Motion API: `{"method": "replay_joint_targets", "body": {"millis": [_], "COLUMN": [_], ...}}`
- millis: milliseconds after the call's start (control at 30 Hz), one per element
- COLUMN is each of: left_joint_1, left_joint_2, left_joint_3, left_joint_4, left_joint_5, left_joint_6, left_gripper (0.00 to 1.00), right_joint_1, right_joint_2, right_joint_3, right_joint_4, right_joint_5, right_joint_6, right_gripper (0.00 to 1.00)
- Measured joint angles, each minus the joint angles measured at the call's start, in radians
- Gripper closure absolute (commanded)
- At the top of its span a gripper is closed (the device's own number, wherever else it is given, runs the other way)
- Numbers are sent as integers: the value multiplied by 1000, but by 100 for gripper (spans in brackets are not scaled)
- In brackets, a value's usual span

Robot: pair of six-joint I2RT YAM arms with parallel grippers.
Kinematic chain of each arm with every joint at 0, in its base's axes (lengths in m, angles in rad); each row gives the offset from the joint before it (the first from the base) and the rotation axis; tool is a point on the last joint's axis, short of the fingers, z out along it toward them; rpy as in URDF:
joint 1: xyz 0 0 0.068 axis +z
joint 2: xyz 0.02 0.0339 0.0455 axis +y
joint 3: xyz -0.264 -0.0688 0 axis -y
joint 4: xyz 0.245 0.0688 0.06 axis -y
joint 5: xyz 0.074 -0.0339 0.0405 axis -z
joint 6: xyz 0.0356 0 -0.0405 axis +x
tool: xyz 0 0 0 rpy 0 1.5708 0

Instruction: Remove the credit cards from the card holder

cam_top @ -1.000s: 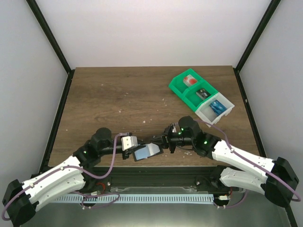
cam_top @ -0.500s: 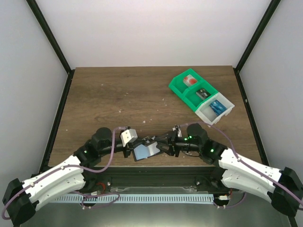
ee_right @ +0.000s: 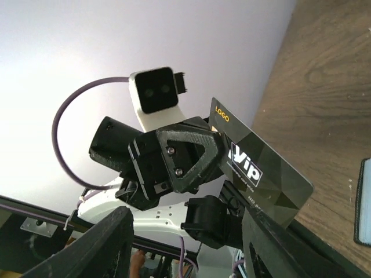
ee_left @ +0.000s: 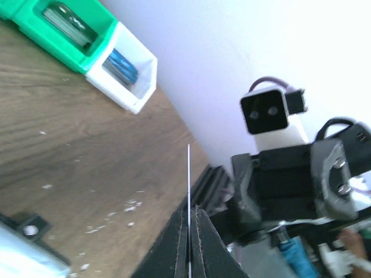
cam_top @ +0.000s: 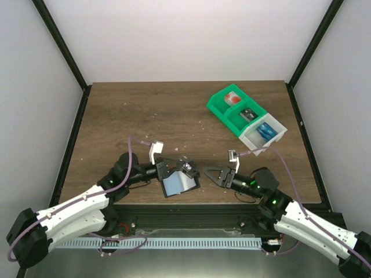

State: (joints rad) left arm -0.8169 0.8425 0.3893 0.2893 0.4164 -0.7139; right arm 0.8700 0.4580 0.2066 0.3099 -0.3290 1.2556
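Note:
My left gripper is holding the Vip card far away from the bin's middle green compartment [cam_top: 244, 117]. Next, my right gripper grabs the card's free edge [ee_right: 298, 202] and brings the card over there.
The card holder [cam_top: 178, 185], pale blue-grey with black edging, lies on the table near its front edge; its corner and black tab show in the left wrist view [ee_left: 23, 255]. My left gripper [cam_top: 184, 168] hovers just above it, shut on a credit card [ee_right: 261, 174]. That card is dark, with "Vip" and "LOGO" printed on it. In the left wrist view it shows only as a thin edge [ee_left: 188, 174] between the closed fingertips. My right gripper [cam_top: 212, 174] stands open and empty a little to the right of the holder, facing the left gripper [ee_right: 185, 156].
A green-and-white compartment bin [cam_top: 246, 119] sits at the back right of the table, with a blue item [cam_top: 266, 130] in its white end compartment [ee_left: 124, 72]. Small pale crumbs are scattered on the wood. The table's front edge and black frame rail lie just in front of the grippers.
The right gripper opened, let go at the holder and drew back to the right. The left gripper rose and turned, and now holds a card clear of the holder.

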Motion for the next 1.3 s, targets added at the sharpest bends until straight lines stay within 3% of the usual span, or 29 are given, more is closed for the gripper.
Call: {"method": "replay_joint_targets", "body": {"millis": [267, 467, 567, 833, 1000, 1300], "left_joint_1": [1, 1, 1, 1, 1, 1], "left_joint_2": [6, -26, -35, -36, -44, -84], "left_joint_3": [-81, -113, -115, -136, -152, -190], "left_joint_4": [228, 265, 271, 267, 264, 260], "left_joint_5": [-42, -101, -117, -125, -126, -141], "left_joint_6": [-500, -750, -827, -948, -997, -1068], "left_gripper": [100, 100, 100, 100, 100, 100], "right_joint_1": [0, 0, 0, 0, 0, 0], "right_joint_2": [40, 106, 163, 324, 383, 416], "right_joint_3": [3, 29, 36, 118, 140, 141], "right_joint_4": [26, 13, 38, 118, 172, 182], "right_joint_5": [-11, -8, -15, -44, -58, -75], "right_joint_6": [-32, 41, 75, 141, 193, 237], "right_gripper": [39, 49, 55, 59, 70, 77]}}
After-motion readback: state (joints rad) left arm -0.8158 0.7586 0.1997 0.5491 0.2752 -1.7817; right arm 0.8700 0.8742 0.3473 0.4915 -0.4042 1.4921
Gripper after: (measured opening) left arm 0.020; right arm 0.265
